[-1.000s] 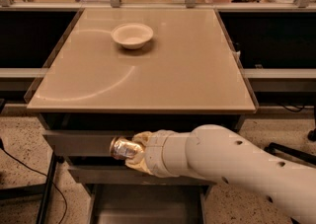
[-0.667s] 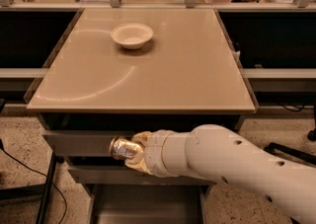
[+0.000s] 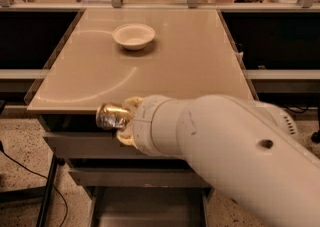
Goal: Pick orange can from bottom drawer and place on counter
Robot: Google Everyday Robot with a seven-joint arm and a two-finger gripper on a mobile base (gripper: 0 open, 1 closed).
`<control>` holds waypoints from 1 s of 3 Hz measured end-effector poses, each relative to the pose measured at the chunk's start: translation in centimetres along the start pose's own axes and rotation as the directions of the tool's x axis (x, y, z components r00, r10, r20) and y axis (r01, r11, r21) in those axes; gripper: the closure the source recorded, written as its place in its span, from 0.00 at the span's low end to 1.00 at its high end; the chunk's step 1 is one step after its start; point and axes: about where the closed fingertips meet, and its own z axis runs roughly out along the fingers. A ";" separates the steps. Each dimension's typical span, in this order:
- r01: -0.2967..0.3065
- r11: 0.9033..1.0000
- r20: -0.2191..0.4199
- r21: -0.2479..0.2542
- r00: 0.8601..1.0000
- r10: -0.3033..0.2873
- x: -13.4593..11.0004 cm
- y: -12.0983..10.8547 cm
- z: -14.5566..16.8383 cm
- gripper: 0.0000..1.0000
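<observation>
The orange can is hanging in front of the counter's front edge [image 3: 90, 111]. My gripper should first raise it higher than that edge and then move it over the counter's near part [image 3: 148, 81].
My gripper [image 3: 121, 119] is shut on the orange can [image 3: 111, 116], whose shiny end faces left. It holds the can in the air at the front edge of the counter [image 3: 165, 66], above the top drawer's front. The white arm comes in from the lower right. The bottom drawer [image 3: 150, 210] stands pulled out below, and its grey floor shows bare.
A white bowl [image 3: 133, 36] sits on the far left part of the counter. Two wider grey drawers [image 3: 85, 146] sit partly open under the counter. Black cables lie on the speckled floor at the left. Shelves with clutter stand behind the counter.
The gripper has risen with the can, from in front of the upper drawer to the counter's front edge.
</observation>
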 end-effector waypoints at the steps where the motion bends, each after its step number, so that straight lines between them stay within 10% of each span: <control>1: 0.081 0.993 -0.044 0.090 0.996 -0.077 -2.9 -3.7 -4.0 1.00; 3: 0.085 0.989 -0.055 0.117 0.995 -0.079 -2.3 -4.9 -3.8 1.00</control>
